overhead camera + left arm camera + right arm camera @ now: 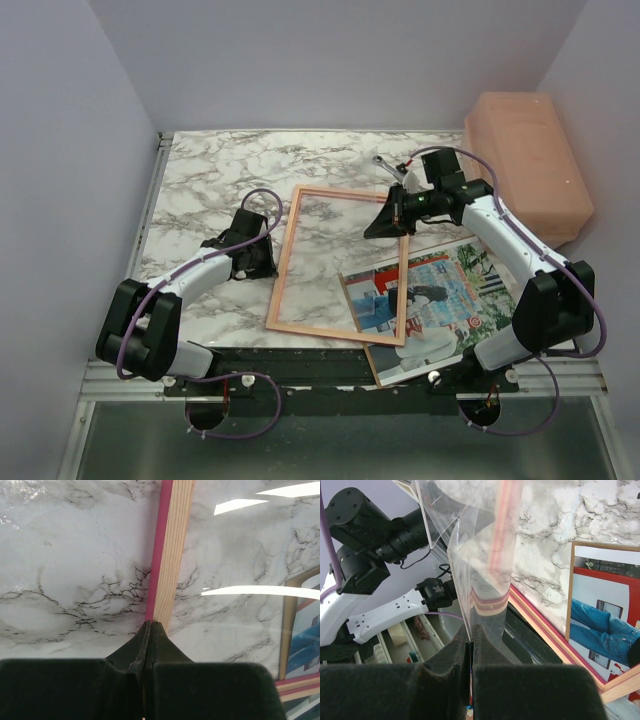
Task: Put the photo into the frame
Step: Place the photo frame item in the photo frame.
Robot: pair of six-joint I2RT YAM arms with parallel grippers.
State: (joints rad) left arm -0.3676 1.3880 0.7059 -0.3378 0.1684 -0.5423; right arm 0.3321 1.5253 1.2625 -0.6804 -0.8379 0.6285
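Observation:
The clear pane's edge (pixel 462 582) is hanging over the frame beside the rail across the photo (pixel 403 290). My right gripper should go on lowering the pane and let go at that rail.
The frame (pixel 283 262) lies on the marble table with its pale wood reverse up and a clear pane in it. The photo (pixel 440 290) lies face up at the near right, its left part under the frame's corner. My left gripper (pixel 268 256) is shut, its tips on the frame's left rail (pixel 172 545) in the left wrist view (pixel 150 624). My right gripper (pixel 392 218) is at the frame's right rail. In the right wrist view (pixel 471 627) it is shut on the edge of the clear pane (pixel 480 555). The photo (pixel 605 620) shows beside it.
A peach-coloured block (pixel 525 165) stands at the back right against the wall. A small silver tool (pixel 385 165) lies behind the right gripper. A brown panel edge (pixel 570 590) borders the photo. White walls enclose the table on three sides.

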